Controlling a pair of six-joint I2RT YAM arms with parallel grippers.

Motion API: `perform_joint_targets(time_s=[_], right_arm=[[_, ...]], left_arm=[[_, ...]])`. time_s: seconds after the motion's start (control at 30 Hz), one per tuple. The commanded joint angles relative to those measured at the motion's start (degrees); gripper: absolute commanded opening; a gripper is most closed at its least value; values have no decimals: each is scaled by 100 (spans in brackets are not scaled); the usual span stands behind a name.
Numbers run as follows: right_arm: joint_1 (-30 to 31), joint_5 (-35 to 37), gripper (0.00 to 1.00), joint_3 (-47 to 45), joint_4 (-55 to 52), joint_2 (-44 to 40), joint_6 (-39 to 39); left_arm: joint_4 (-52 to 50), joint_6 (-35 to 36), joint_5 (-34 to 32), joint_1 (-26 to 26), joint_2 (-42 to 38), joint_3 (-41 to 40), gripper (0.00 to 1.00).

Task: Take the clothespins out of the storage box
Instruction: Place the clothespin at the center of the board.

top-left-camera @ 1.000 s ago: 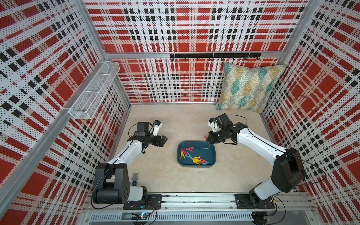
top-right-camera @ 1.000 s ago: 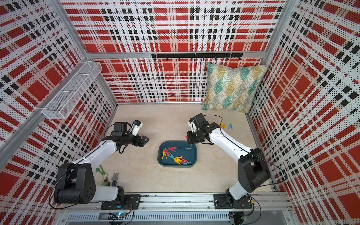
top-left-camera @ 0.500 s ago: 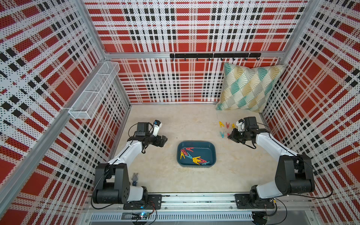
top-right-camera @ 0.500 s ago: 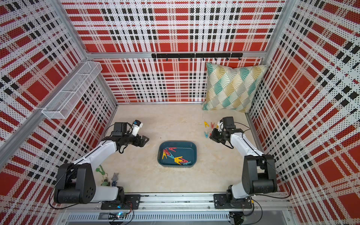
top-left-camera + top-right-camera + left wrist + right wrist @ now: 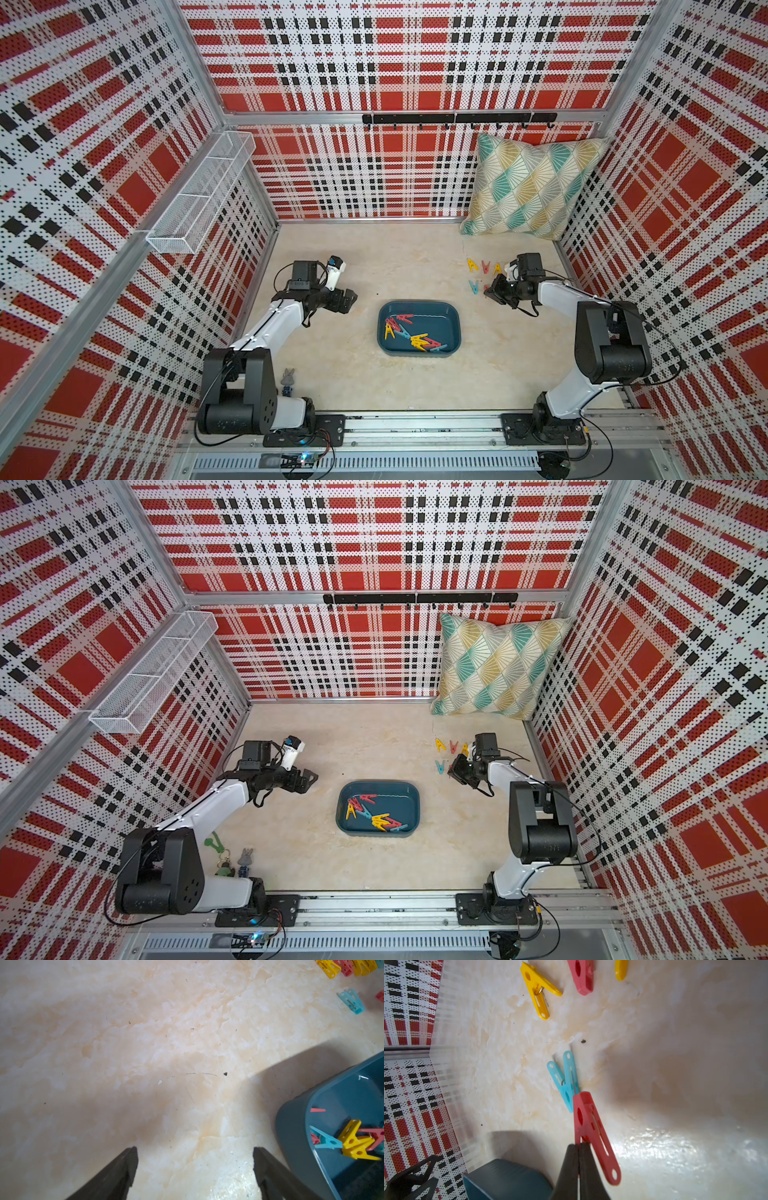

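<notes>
My right gripper should keep lowering the red clothespin (image 5: 586,1116), which hangs low near the open spot (image 5: 608,1088) beside the blue clothespin, until it rests there, and then let go.
The dark teal storage box (image 5: 380,332) (image 5: 340,810) sits mid-floor with several yellow, red and light blue clothespins (image 5: 415,338) (image 5: 376,816) inside. To its far right, several clothespins lie on the floor: yellow (image 5: 471,264), red (image 5: 485,266), blue (image 5: 473,286) (image 5: 566,1082). My right gripper (image 5: 491,293) (image 5: 455,771) (image 5: 579,1145) hangs low beside them, shut on one leg of a red clothespin (image 5: 586,1118) whose tip reaches the blue one. My left gripper (image 5: 351,301) (image 5: 311,778) (image 5: 194,1153) hovers open and empty left of the box (image 5: 291,1136).
A patterned cushion (image 5: 532,187) leans in the back right corner. A white wire basket (image 5: 203,191) hangs on the left wall and a black hook rail (image 5: 457,118) on the back wall. Small keychain figures (image 5: 245,856) lie near the left arm's base.
My right arm swung from the box's far edge out to the right, carrying the red clothespin to the row on the floor. The left arm has stayed still.
</notes>
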Motion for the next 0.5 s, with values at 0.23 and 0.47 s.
perform_joint_targets(time_s=[0.23,0.47], right_arm=[[-82,178,0,350,429,582,243],[-91,173,7,388,473,746,252]], left_arm=[[75,14,74,72,-89,-32,92],[69,16,85,79,-89,-40,92]])
